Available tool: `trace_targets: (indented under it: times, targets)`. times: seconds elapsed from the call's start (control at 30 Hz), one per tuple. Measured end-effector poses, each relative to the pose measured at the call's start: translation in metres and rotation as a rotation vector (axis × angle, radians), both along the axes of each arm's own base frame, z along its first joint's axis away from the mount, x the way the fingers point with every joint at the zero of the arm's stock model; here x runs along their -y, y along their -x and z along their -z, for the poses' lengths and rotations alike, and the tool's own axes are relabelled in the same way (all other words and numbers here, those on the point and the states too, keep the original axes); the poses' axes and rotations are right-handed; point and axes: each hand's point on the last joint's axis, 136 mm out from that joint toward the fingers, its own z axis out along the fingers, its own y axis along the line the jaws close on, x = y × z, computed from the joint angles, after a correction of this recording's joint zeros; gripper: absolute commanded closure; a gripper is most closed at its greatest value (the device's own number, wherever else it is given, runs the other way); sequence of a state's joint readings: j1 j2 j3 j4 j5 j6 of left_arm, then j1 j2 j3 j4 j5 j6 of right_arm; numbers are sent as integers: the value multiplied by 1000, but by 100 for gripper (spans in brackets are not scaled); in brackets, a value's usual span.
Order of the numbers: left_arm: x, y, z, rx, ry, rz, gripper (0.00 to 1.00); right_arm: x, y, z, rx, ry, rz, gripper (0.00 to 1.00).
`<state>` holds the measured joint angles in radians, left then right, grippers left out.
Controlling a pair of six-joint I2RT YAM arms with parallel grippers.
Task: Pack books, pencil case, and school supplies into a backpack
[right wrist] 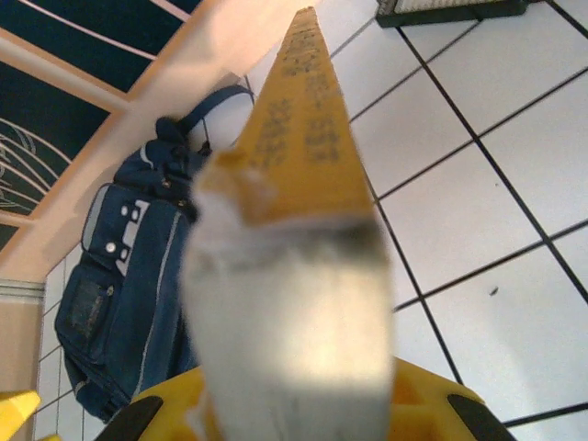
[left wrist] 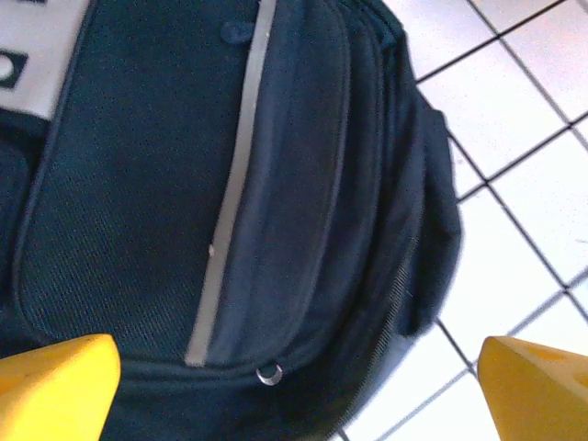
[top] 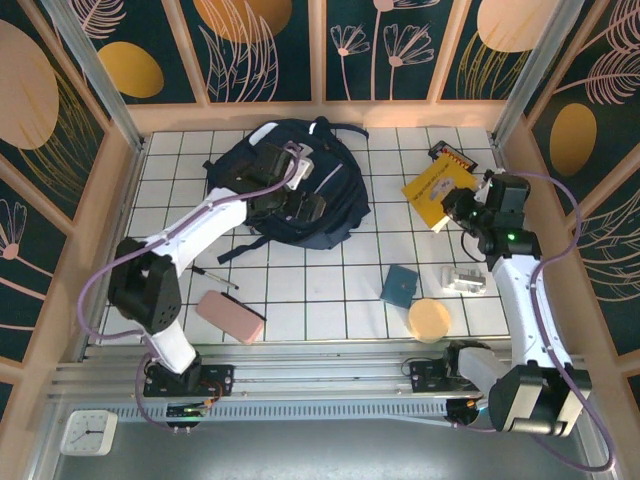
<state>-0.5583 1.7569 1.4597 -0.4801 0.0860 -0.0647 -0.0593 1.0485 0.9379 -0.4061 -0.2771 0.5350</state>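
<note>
The curved edge (left wrist: 336,175) beyond the grey stripe lies over another layer, so the main compartment's flap (left wrist: 287,211) will come up in a soft fold when the robot pulls it.
The navy backpack (top: 335,180) lies flat at the back of the table. My left gripper (top: 300,205) hovers over it, open, with nothing between its yellow fingertips (left wrist: 55,386); below it are the backpack's (left wrist: 303,184) front pocket, a grey stripe and a small metal zip ring. My right gripper (top: 455,212) is shut on the yellow book (top: 432,183), raised at a tilt on the right. The yellow book (right wrist: 303,119) runs edge-on out of the jaws of the right gripper (right wrist: 289,404). A pink pencil case (top: 230,317), a black pen (top: 213,275) and a teal pad (top: 400,286) lie on the tiles.
A tan disc (top: 430,320) and a small clear object (top: 465,278) sit near the right arm. A black device with orange (top: 450,155) lies at the back right. Wooden walls enclose the white tiled table (top: 330,290). A clock (top: 88,432) sits outside, front left.
</note>
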Motion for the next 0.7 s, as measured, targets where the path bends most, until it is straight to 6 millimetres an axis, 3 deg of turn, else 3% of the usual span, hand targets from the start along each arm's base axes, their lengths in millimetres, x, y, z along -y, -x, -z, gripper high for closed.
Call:
trace_targets:
  times: [0.13, 0.37, 0.7]
  targets:
    - [26, -19, 12, 75, -103, 45, 1, -1, 2, 13, -52, -22, 11, 100]
    - [78, -48, 33, 118, -148, 94, 9, -2, 3, 15, -58, -26, 9, 100]
    - [72, -74, 75, 94, -266, 1, 17, -7, 4, 14, -57, -40, -16, 100]
